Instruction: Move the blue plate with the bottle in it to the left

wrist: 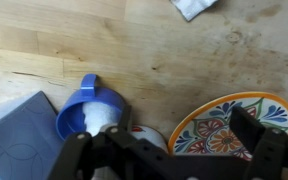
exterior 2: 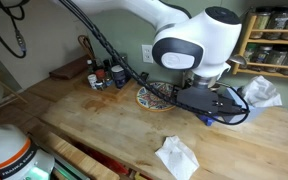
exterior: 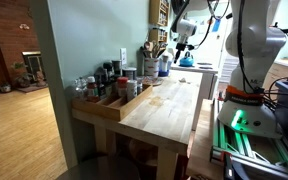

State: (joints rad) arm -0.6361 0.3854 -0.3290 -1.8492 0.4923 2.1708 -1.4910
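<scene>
My open fingers are lined up across the thin way of the blue cup's handle (wrist: 89,82), which sticks out over clear wood. My gripper should keep moving toward the handle (wrist: 88,88) until the fingers are on either side of it.
The wrist view shows the blue cup (wrist: 76,112) on the wooden table at lower left, with the pale bottle (wrist: 100,119) standing in it. My gripper (wrist: 169,140) hangs above, open and empty. Its left finger is beside the cup and bottle, and its right finger (wrist: 252,128) is over a patterned plate. In an exterior view the gripper (exterior 2: 210,102) covers most of the blue cup, and only a blue sliver (exterior 2: 212,120) shows under it. From far off in an exterior view, the gripper (exterior: 184,45) hovers over a blue item (exterior: 185,62).
A colourful patterned plate (wrist: 224,125) lies right of the blue cup, with a white-and-red container (wrist: 149,135) between them. A blue-grey tissue box (wrist: 14,135) sits at lower left and crumpled white paper (exterior 2: 176,155) lies nearer the table edge. Jars (exterior 2: 104,75) stand at the back.
</scene>
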